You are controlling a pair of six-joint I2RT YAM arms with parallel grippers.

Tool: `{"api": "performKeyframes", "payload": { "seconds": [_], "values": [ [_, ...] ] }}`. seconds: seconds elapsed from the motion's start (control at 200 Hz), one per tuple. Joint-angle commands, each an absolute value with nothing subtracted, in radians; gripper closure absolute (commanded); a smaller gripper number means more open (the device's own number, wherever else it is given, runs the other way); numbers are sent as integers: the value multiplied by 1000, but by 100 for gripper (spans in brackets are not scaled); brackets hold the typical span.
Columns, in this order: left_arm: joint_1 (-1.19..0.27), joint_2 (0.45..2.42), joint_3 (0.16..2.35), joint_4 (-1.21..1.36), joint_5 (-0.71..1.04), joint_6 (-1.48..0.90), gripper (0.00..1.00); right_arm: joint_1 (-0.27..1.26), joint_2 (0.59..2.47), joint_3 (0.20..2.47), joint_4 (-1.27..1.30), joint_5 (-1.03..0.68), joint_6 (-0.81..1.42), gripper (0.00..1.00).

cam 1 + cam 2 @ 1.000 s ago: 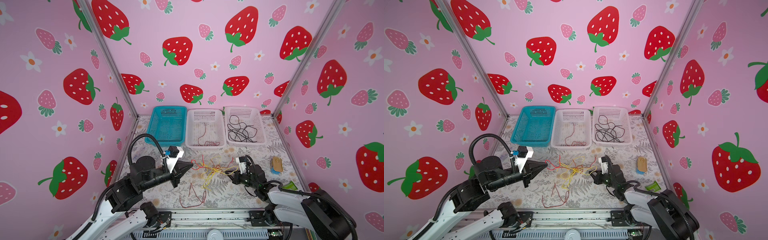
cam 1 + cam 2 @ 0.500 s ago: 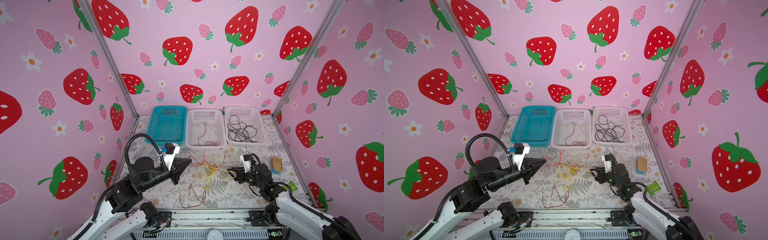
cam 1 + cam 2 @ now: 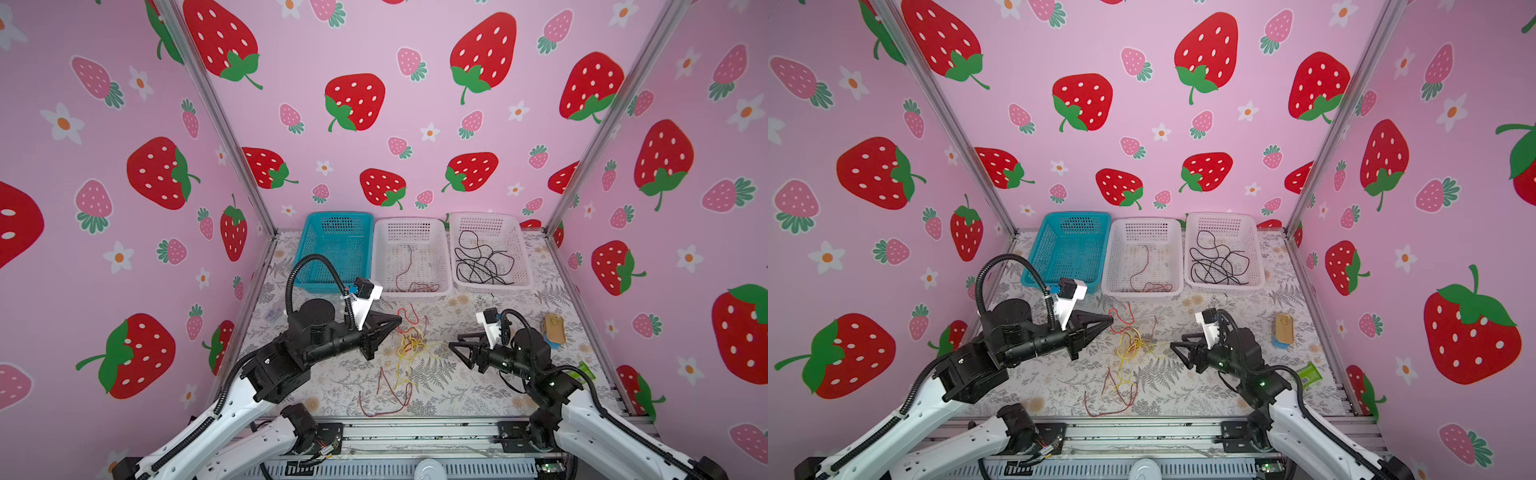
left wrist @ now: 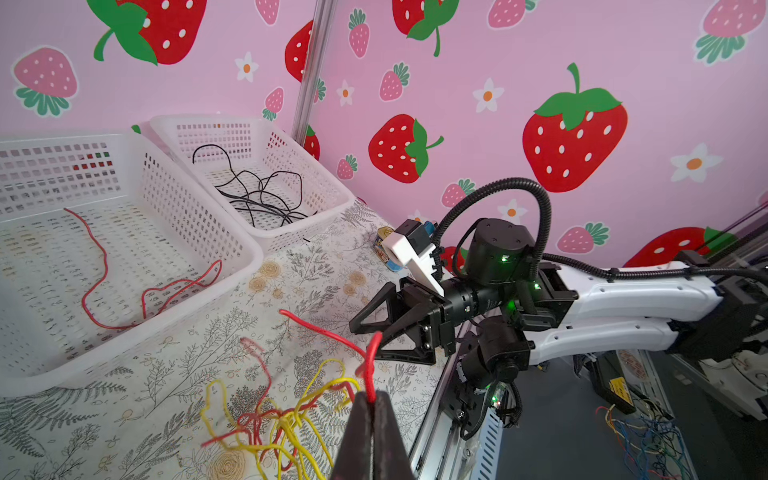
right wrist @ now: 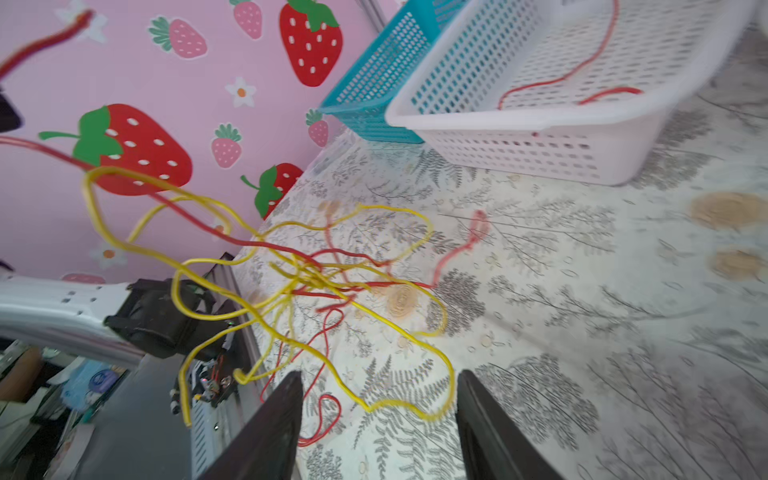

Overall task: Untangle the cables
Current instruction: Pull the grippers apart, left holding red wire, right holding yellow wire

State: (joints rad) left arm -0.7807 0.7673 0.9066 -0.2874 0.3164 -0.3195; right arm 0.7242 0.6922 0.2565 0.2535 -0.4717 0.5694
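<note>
I should keep bringing my right gripper in and grab the yellow cable (image 3: 410,345): its loops (image 3: 422,345) face the open fingers while my left gripper holds the red cable.
A tangle of red and yellow cables (image 3: 409,345) (image 3: 1131,345) lies mid-table, partly lifted. My left gripper (image 3: 400,321) (image 4: 374,401) is shut on a red cable (image 4: 371,365) that rises out of the tangle (image 4: 282,419). To the right of the tangle my right gripper (image 3: 452,345) (image 5: 378,378) stands open and holds nothing; a yellow loop (image 5: 415,411) is beyond its fingertips. Another red strand (image 3: 386,399) trails toward the front edge. A red cable (image 3: 409,286) lies in the middle white basket (image 3: 411,222), black cables (image 3: 482,262) in the right white basket (image 3: 486,218).
A teal basket (image 3: 338,220) stands at the back left beside the white ones. A tin (image 3: 553,326) and a green packet (image 3: 586,370) lie by the right wall. Pink walls close in three sides; a metal rail runs along the front.
My right gripper has gone from shut to open, and the yellow strands that reached to it now hang slack. The left gripper has shifted slightly, still pinching the red cable.
</note>
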Motion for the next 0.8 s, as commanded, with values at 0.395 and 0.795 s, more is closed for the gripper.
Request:
{"api": "performKeyframes", "payload": {
  "seconds": [0.395, 0.795],
  "values": [
    [-779, 815, 882, -214, 360, -365, 100, 1063, 903, 465, 371, -234, 372, 39],
    [-779, 799, 893, -240, 348, -348, 100, 1078, 1028, 477, 396, -131, 354, 59]
  ]
}}
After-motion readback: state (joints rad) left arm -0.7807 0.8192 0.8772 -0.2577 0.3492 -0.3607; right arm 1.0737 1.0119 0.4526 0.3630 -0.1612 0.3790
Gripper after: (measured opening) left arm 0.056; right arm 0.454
